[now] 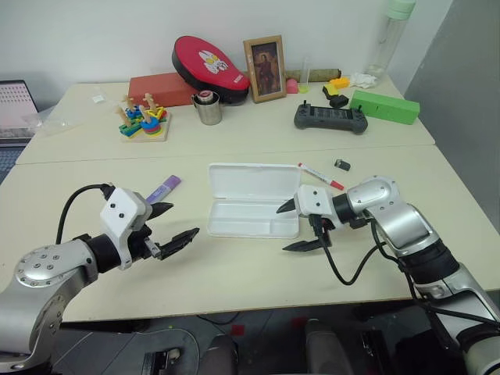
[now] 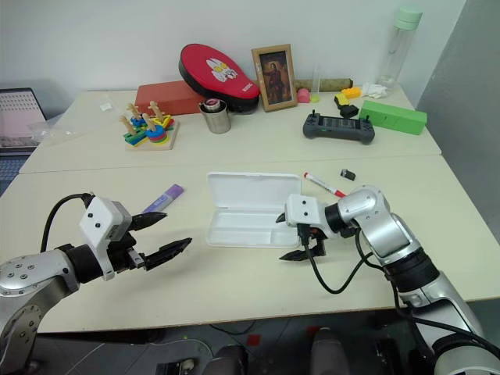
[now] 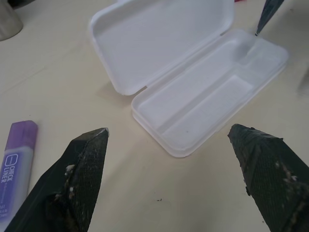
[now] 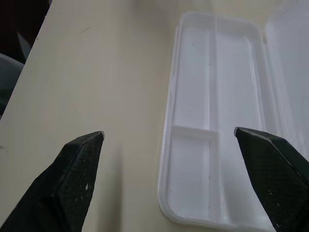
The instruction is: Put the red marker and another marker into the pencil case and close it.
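Observation:
The red marker's cap (image 1: 336,185) is clear of the pencil case's lid (image 1: 256,181). My right gripper should keep moving there until its open fingers are around the cap, then close.
The pencil case (image 1: 251,219) lies open in the middle of the table, its lid (image 1: 254,181) flat behind the empty divided tray. The red marker (image 1: 321,176) lies on the table just right of the lid. The other marker, lilac with a purple cap (image 1: 162,188), lies left of the case. My right gripper (image 1: 282,229) is open at the tray's right end, holding nothing. My left gripper (image 1: 181,220) is open left of the case, just in front of the lilac marker (image 3: 17,154), with the tray (image 3: 193,106) between its fingers in the left wrist view.
Along the back stand a green box (image 1: 384,106), a black controller (image 1: 330,118), a metal cup (image 1: 208,109), a wooden stacking toy (image 1: 143,121), a red pouch (image 1: 209,68) and a picture frame (image 1: 265,68). A small black object (image 1: 342,164) lies near the red marker.

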`<state>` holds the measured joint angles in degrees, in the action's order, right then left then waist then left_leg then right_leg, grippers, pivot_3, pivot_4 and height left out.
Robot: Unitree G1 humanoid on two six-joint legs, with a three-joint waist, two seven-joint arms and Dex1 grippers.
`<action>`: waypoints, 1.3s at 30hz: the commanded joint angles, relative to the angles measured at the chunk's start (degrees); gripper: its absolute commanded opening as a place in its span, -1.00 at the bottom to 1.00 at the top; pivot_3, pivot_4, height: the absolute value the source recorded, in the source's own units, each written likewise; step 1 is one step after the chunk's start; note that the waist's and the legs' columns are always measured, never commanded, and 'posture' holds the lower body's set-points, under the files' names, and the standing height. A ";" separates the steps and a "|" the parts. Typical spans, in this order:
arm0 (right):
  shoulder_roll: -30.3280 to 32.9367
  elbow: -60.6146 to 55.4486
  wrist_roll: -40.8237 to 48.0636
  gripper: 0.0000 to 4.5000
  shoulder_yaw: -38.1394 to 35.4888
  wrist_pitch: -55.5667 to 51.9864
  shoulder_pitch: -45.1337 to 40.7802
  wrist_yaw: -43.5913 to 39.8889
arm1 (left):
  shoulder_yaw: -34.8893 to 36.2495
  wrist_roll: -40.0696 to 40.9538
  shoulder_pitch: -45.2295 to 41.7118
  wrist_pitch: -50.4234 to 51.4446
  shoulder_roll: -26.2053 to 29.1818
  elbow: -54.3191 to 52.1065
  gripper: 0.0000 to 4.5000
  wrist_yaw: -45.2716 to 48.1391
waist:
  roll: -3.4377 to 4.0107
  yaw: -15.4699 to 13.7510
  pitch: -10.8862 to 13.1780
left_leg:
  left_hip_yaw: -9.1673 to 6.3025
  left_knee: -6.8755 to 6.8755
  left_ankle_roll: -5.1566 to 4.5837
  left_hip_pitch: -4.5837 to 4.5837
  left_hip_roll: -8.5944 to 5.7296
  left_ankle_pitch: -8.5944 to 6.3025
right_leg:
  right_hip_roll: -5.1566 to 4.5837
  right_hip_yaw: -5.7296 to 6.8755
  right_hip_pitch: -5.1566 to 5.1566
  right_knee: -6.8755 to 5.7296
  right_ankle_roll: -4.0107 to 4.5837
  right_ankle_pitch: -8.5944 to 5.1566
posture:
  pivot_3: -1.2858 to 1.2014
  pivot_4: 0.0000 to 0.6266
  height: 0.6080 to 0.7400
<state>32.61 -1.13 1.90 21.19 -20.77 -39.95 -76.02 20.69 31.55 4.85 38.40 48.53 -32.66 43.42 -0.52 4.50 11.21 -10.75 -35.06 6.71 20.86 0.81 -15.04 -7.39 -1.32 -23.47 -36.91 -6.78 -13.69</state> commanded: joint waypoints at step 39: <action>-6.91 42.54 2.30 0.98 -19.00 -5.94 -13.58 33.87 | -4.06 0.54 -13.59 3.34 15.10 -10.09 0.89 4.13 | -0.01 -0.21 0.03 | 0.15 0.02 -0.01 0.05 -0.01 0.00 | 0.00 -0.10 -0.03 0.08 0.03 0.01 | 0.03 -0.52 1.00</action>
<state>25.44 42.57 3.52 2.97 -26.80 -53.15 -41.36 15.50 32.33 -7.87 42.07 63.39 -41.60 47.97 -0.53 4.28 11.24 -10.60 -35.05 6.70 20.91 0.80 -15.04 -7.40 -1.42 -23.50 -36.83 -6.75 -13.68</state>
